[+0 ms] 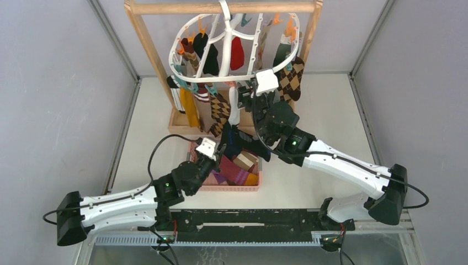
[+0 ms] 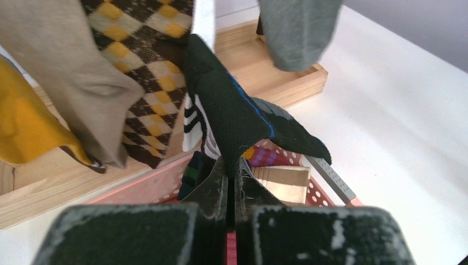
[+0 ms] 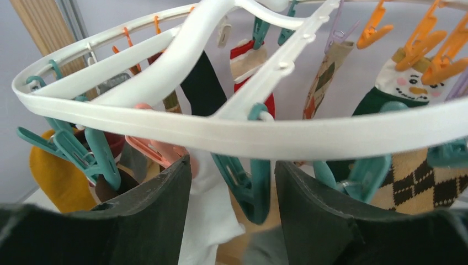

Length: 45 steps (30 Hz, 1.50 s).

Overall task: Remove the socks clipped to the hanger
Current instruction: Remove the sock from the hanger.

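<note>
The black sock's far end (image 1: 265,154) sticks out past the pink basket's rim, so the robot's left gripper should pull the sock back and lower it inside the basket (image 1: 236,170) before it opens.
The white oval hanger (image 1: 221,79) hangs from the wooden frame with several socks clipped to it, among them an argyle one (image 1: 291,83), a mustard one (image 1: 189,107) and a red one (image 1: 237,52). My left gripper (image 2: 232,165) is shut on a black sock (image 2: 226,110) with a blue line, held above the pink basket (image 2: 138,190). No clip shows on that sock. My right gripper (image 3: 233,165) is open just under the hanger rim (image 3: 221,130). A teal clip (image 3: 248,187) hangs between its fingers and a white sock (image 3: 207,221) lies against the left finger.
The wooden frame stand (image 1: 146,38) and its base (image 2: 265,77) stand behind the basket. The pink basket (image 1: 255,185) holds several loose socks. Beige and argyle socks (image 2: 149,83) hang close to my left gripper. Grey walls close in both sides.
</note>
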### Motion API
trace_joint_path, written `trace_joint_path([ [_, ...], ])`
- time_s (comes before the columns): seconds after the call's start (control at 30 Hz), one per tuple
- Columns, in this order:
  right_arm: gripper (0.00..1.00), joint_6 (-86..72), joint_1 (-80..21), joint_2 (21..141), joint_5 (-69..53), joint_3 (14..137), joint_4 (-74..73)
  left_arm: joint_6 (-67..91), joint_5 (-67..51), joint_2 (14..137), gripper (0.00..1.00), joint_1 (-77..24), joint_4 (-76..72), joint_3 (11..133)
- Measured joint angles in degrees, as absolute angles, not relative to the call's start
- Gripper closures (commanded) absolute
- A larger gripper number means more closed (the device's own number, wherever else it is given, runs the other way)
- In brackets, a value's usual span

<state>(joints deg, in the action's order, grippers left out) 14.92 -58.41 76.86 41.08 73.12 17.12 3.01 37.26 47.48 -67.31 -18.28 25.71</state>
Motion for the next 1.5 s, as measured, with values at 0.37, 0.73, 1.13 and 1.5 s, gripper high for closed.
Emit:
trace_joint_path([
  [0.37, 0.34, 7.7, -58.7, 66.8, 38.7, 62.4, 13.7, 4.7, 40.5, 37.1, 1.00, -67.3, -15.7, 23.0],
  [0.73, 0.33, 1.8, -59.8, 55.0, 40.4, 46.9, 12.6, 7.6, 48.0, 27.4, 0.99, -67.3, -12.7, 21.4],
  [1.13, 0.33, -3.0, -59.7, 46.9, 40.6, 38.5, 12.5, 9.6, 49.9, 34.7, 0.99, -67.3, -10.3, 21.6],
  [1.5, 0.33, -6.4, -59.3, 44.9, 39.8, 31.9, 12.4, 13.2, 46.9, 47.3, 0.80, -68.2, -10.9, 21.5],
])
